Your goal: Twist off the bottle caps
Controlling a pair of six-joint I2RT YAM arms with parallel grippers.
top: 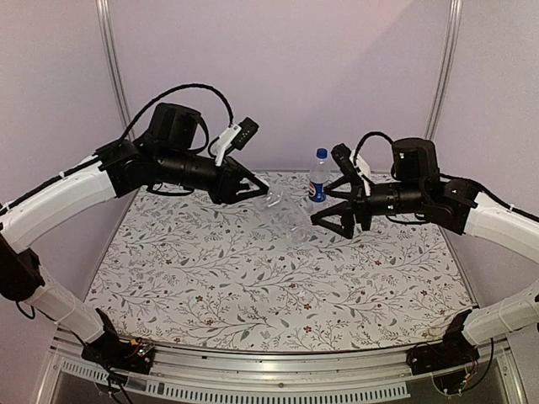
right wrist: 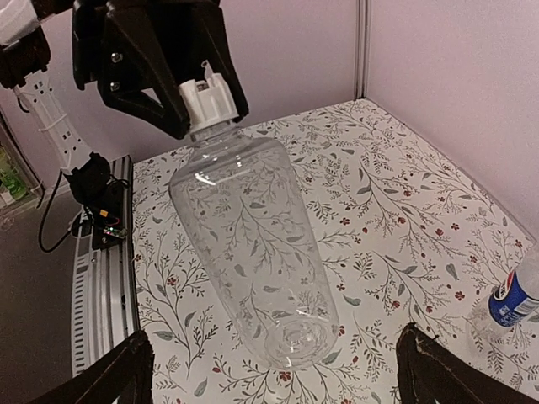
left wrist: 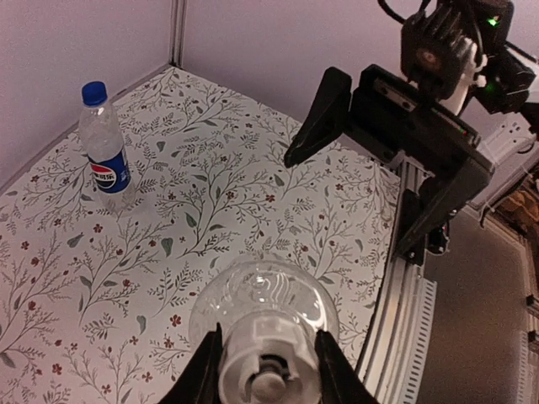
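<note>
The clear bottle is hanging from its white cap (right wrist: 209,103), so the robot's right gripper should first hold the bottle's body (right wrist: 259,244), and then the left gripper should open and grip the cap again to twist it.
My left gripper (top: 259,192) is shut on the white cap (right wrist: 202,94) of the plain clear bottle (right wrist: 253,252). It holds that bottle tilted over the table, base toward the right arm. In the left wrist view the cap (left wrist: 268,358) sits pinched between my fingers, with the bottle's shoulder (left wrist: 265,295) beyond it. My right gripper (top: 330,198) stands wide open facing the bottle's base, its fingers (right wrist: 126,374) well clear on either side. The Pepsi bottle (top: 318,178) stands upright at the back with its blue cap (top: 321,154) on.
The flowered table mat (top: 253,286) ends at a metal rail (top: 278,370) along the near edge. Pale walls close in the back and sides. The Pepsi bottle (right wrist: 512,296) stands behind my right gripper's outer finger.
</note>
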